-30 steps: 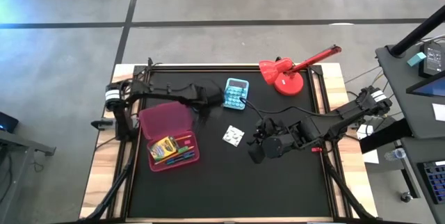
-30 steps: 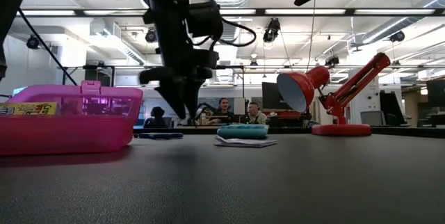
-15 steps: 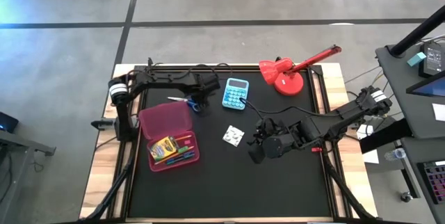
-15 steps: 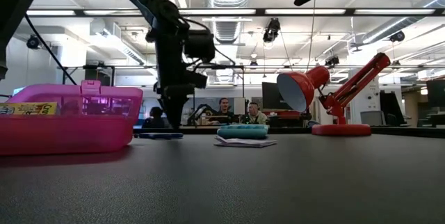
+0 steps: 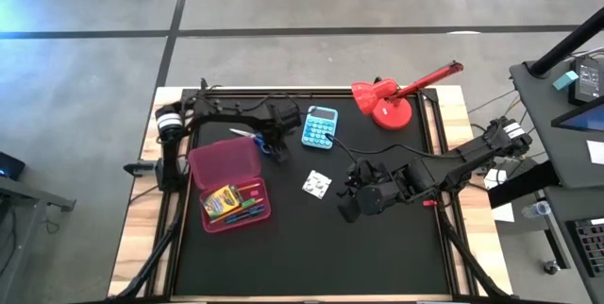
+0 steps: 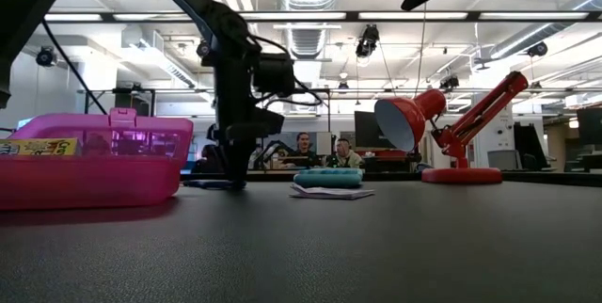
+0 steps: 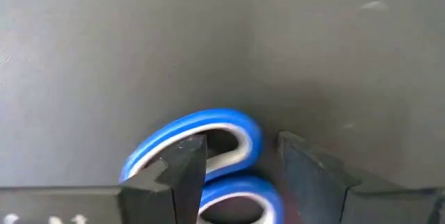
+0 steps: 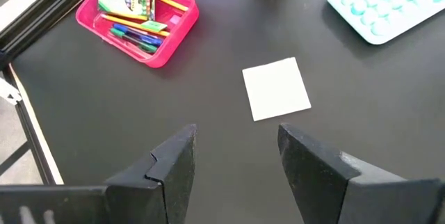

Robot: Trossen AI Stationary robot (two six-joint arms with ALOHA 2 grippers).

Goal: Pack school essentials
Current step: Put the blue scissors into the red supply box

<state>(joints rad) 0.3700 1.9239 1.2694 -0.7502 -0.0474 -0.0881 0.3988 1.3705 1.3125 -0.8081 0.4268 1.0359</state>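
Note:
My left gripper straddles only the ends of the scissors' blue loops (image 7: pixel 248 142), so next I draw the scissors toward the white patterned square (image 5: pixel 317 184) and take them across both handles.
The blue-handled scissors (image 5: pixel 251 138) lie flat on the black mat beyond the open pink box (image 5: pixel 261 211). My left gripper (image 5: pixel 269 143) is down at the mat over their handles, open. In the left wrist view one finger (image 7: pixel 186 165) stands over the inside of a blue handle loop (image 7: pixel 208 119) and the other finger (image 7: pixel 300 165) outside it. Inside the box are the crayon box (image 5: pixel 222 198) and several pens. The white patterned square (image 5: pixel 317 184) lies flat mid-table. My right gripper (image 5: pixel 346 209) hovers open to its right, clear of everything. My left gripper (image 7: pixel 240 142) comes at the scissors from above, pointing down, its open fingers on either side of one side of the handle loop. I cannot tell whether a finger touches the handle. The scissors lie flat on the mat.
The light-blue calculator (image 5: pixel 320 126) lies just right of the scissors. The red desk lamp (image 5: pixel 392 102) stands at the far right. The box's lid (image 5: pixel 225 160) lies open beside the scissors. Bare mat stretches along the near edge.
My left gripper has come down from well above the mat until its fingertips reach the mat at the scissors' handles. The scissors, the box and my right arm have stayed put.

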